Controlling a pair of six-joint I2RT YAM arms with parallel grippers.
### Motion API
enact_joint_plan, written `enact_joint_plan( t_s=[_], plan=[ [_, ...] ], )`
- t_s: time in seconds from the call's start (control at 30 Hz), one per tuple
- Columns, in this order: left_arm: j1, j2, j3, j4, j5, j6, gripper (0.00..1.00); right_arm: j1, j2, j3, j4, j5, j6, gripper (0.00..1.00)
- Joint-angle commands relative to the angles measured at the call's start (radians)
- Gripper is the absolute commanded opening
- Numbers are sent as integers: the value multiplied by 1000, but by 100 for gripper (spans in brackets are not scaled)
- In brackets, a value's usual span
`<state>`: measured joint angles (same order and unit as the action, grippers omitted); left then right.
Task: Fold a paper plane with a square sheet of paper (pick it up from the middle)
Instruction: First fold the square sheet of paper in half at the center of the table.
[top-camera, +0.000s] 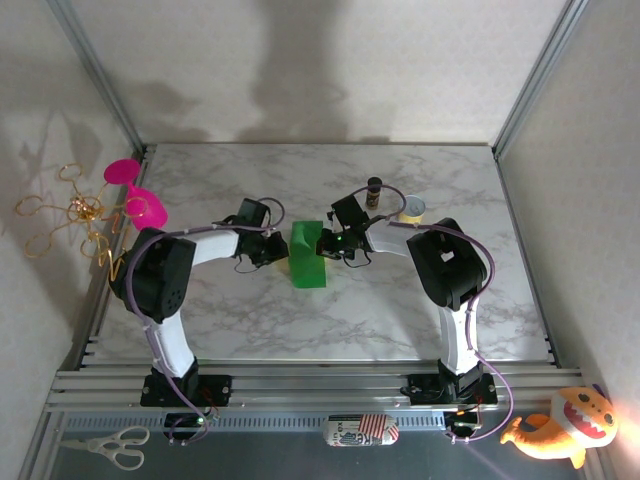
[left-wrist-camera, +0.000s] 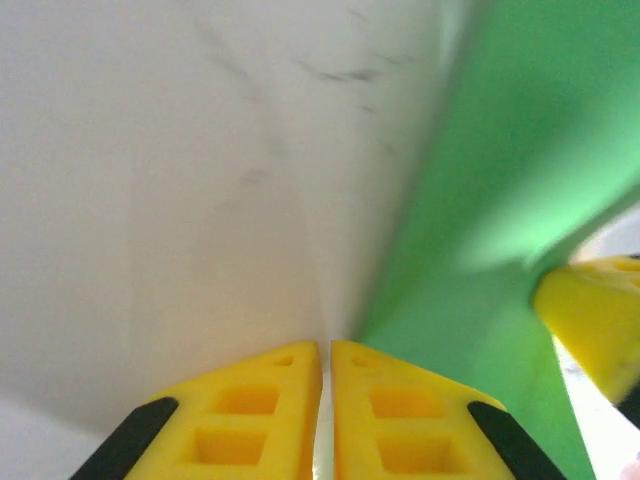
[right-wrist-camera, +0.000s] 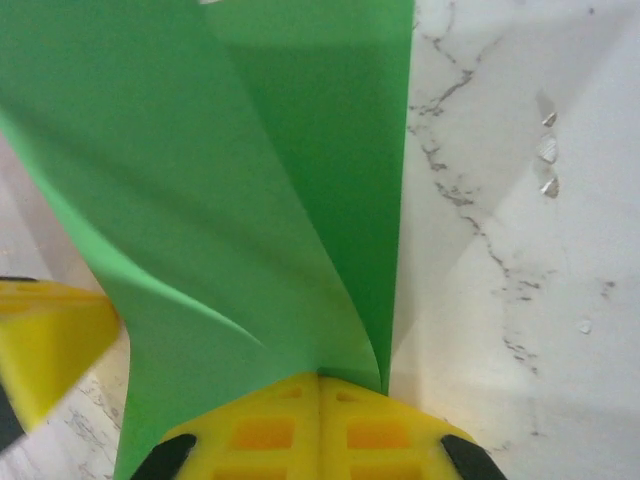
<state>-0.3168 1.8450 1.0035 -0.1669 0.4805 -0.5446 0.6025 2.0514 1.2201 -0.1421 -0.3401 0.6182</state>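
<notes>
My left gripper's closed fingers are next to the green paper's raised folded edge (left-wrist-camera: 398, 255). My left gripper should go onto the green paper and push down along the fold.
The sheet of paper (top-camera: 306, 262) is bright green and partly folded, with raised flaps, near the middle of the marble table (top-camera: 400, 310). My right gripper (top-camera: 330, 245) is at its right edge. In the right wrist view the gripper (right-wrist-camera: 320, 375) is shut on the paper (right-wrist-camera: 250, 180), whose curved layers run into the fingertips. My left gripper (top-camera: 278, 250) is at the paper's left side. In the left wrist view its fingers (left-wrist-camera: 326, 345) are shut with only a hairline slit, and the paper (left-wrist-camera: 500, 200) rises just right of the tips. I cannot tell whether they pinch it.
A yellow-white tape roll (top-camera: 411, 209) and a small dark bottle (top-camera: 374, 190) stand behind the right gripper. Pink cups (top-camera: 140, 200) sit at the table's left edge by a gold wire shape (top-camera: 65, 215). Scissors (top-camera: 105, 447) and a plush toy (top-camera: 560, 425) lie below the front rail.
</notes>
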Motion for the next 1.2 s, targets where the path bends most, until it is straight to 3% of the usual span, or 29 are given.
enact_joint_plan(
  t_s=[0.0,0.17,0.4,0.6,0.8,0.9,1.03,1.17],
  plan=[
    [30,-50,-11,-73,-55,19,13,-12,141,-95,-274,248,-32,6],
    [-30,-89,-16,80,84,-94,14,-11,143,-92,-275,248,-31,6],
    [-106,1,-7,115,80,-141,14,-12,152,-93,-265,236,-29,6],
    [-73,32,-105,90,58,-90,13,-12,154,-102,-260,234,-29,6],
    [31,-81,-239,-54,-24,21,13,-12,159,-108,-253,233,-33,6],
    [36,-146,-226,-69,8,23,13,-12,162,-107,-254,232,-35,6],
    [-11,-195,-186,63,123,-88,14,-12,165,-104,-254,232,-34,6],
    [-97,-136,-112,131,136,-156,14,-12,168,-109,-252,229,-31,5]
  ],
)
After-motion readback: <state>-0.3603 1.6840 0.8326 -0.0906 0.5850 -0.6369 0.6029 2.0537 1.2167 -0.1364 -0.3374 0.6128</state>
